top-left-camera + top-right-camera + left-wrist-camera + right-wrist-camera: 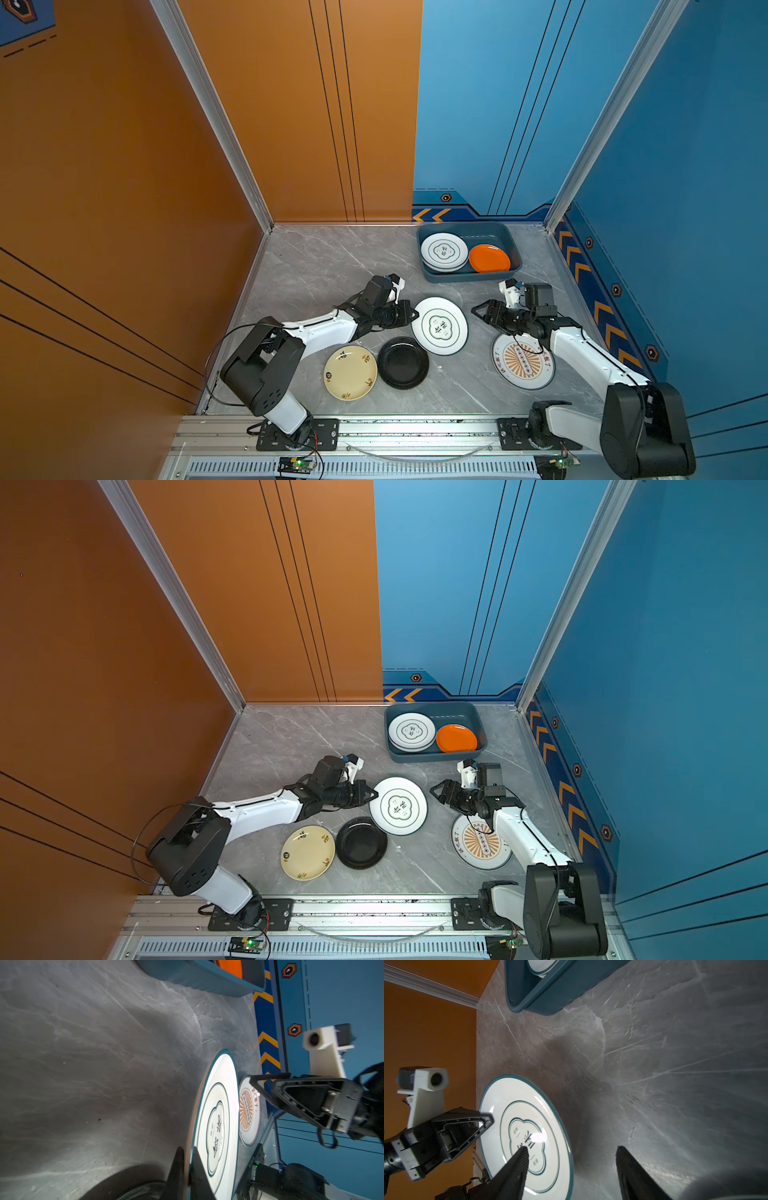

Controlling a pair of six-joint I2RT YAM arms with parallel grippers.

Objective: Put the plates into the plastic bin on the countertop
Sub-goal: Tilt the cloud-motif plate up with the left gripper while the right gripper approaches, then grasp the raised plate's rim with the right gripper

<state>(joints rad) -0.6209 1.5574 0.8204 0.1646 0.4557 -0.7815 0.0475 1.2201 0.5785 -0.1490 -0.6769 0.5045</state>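
My right gripper needs to keep moving in until its open fingers are on both sides of the free rim (465, 321) facing them, because my left gripper is holding the white plate by the opposite rim (416, 326).
My left gripper (415, 314) (376, 794) (187, 1152) is shut on the rim of a white plate with dark rings (439, 326) (398, 806) (216, 1118) (525, 1126). This plate hangs slightly above the countertop (332, 266) and overlaps the black plate (403, 363). Just right of it, my right gripper (476, 311) (433, 791) (571, 1149) is open and empty. A cream plate (350, 372) and a sunburst plate (521, 365) lie flat, the latter partly under my right arm. The plastic bin (465, 276) (432, 756) holds stacked white ringed plates (444, 251) and an orange plate (489, 258).
The bin stands at the back right, close to the blue wall (623, 166). An orange wall (124, 208) closes the left side. An aluminium rail (415, 428) with both arm bases runs along the front edge. Bare countertop lies at the back left.
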